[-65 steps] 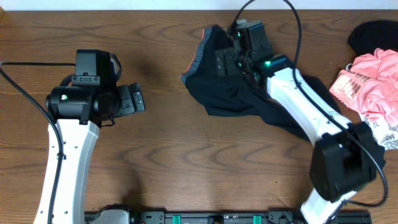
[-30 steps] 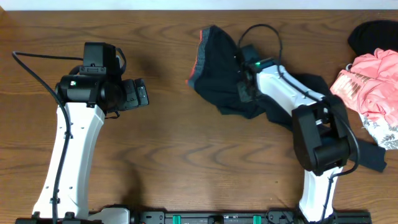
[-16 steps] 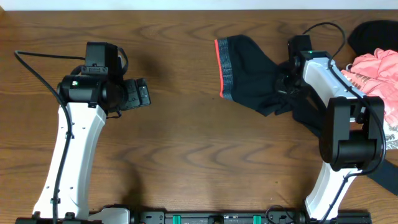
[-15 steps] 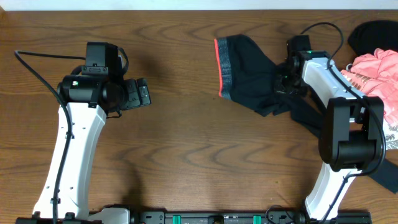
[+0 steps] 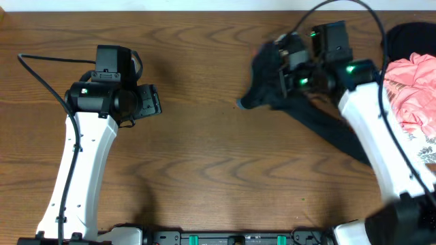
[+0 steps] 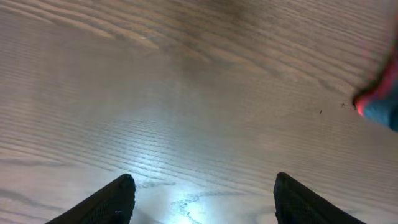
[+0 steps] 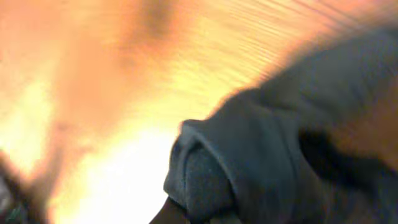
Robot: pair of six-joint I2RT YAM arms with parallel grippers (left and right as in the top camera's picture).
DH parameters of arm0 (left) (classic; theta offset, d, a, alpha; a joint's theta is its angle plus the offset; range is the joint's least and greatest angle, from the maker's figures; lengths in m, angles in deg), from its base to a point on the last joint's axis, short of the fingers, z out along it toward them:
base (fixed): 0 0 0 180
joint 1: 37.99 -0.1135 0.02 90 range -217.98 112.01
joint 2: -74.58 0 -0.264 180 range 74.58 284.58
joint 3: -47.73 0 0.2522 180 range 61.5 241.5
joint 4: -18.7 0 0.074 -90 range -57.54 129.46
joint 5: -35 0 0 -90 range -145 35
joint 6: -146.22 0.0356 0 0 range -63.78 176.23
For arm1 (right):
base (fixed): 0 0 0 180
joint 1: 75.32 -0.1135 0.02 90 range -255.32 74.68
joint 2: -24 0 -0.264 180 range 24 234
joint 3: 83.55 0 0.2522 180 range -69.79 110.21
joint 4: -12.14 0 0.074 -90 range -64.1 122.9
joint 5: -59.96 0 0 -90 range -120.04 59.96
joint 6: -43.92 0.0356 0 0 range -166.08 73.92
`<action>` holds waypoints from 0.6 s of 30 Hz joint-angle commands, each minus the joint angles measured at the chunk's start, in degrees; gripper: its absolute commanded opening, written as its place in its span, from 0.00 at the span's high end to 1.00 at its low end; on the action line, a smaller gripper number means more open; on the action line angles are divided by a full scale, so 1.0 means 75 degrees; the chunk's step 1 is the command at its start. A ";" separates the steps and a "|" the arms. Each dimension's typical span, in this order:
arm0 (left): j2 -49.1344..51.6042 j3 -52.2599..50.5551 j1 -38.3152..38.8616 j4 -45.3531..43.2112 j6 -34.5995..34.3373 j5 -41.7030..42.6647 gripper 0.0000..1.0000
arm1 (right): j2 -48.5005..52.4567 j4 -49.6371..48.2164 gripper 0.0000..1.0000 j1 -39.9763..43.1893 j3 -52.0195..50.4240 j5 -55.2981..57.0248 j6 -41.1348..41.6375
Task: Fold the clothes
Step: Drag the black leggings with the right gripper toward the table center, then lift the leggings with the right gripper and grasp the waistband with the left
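Observation:
I should raise the dark garment and grip its red-edged band [image 5: 242,103] with my left gripper, because the dark garment hangs bunched [image 5: 264,80] from only my right gripper.
A dark garment [image 5: 269,87] with a red-edged band hangs bunched from my right gripper [image 5: 281,60], which is shut on it and raised above the back right of the table. The cloth trails down to the right toward the arm's base [image 5: 340,133]. In the right wrist view the grey-black fabric [image 7: 273,143] fills the lower right of the frame and hides most of the fingers. My left gripper [image 5: 154,101] hovers over bare wood on the left, well apart from the garment. Its fingers [image 6: 118,199] stand open with nothing between them. A red and blue cloth edge [image 6: 379,102] shows at the right of the left wrist view.
A pink garment [image 5: 409,88] lies in a heap at the right edge, beside a patterned white piece [image 5: 426,146]. A black item [image 5: 409,37] sits at the back right corner. The brown wooden table [image 5: 204,170] spans the view.
My right arm has risen and swung, lifting the dark garment off the table into a hanging bunch. The left gripper's fingers have drawn somewhat closer together; that arm has stayed put.

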 commanded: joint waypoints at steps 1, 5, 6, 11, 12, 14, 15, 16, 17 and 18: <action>0.0041 0.0154 0.0023 0.0015 0.0017 0.0029 0.27 | -0.0248 -0.0143 0.99 -0.0737 0.0061 -0.0286 -0.0647; 0.0041 0.0154 0.0023 0.0017 0.0017 0.0029 0.26 | -0.0224 -0.0469 0.99 -0.1408 0.0061 0.0318 -0.0647; 0.0041 0.0154 0.0023 0.0017 0.0017 0.0029 0.21 | -0.0224 -0.0522 0.99 -0.1527 0.0061 0.0408 -0.0644; 0.0041 0.0154 0.0023 0.0044 0.0017 0.0029 0.20 | -0.0204 -0.0734 0.99 -0.1684 0.0061 0.0909 -0.0411; 0.0041 0.0154 0.0023 0.0055 0.0017 0.0029 0.20 | -0.0198 -0.0737 0.99 -0.1661 0.0061 0.1125 -0.0326; 0.0041 0.0154 0.0023 0.0099 0.0015 0.0038 0.15 | -0.0160 -0.0624 0.99 -0.1600 0.0061 0.1507 -0.0242; 0.0041 0.0154 0.0023 0.0128 0.0017 0.0102 0.13 | -0.0125 -0.0548 0.99 -0.1577 0.0061 0.1542 -0.0245; 0.0041 0.0154 0.0023 0.0187 0.0017 0.0280 0.12 | -0.0096 -0.0460 0.99 -0.1559 0.0061 0.1545 -0.0245; 0.0041 0.0154 0.0023 0.0256 0.0017 0.0589 0.12 | -0.0041 -0.0353 0.99 -0.1536 0.0061 0.1545 -0.0245; 0.0044 0.0154 0.0023 0.0323 0.0017 0.0924 0.11 | 0.0006 -0.0283 0.99 -0.1533 0.0061 0.1545 -0.0248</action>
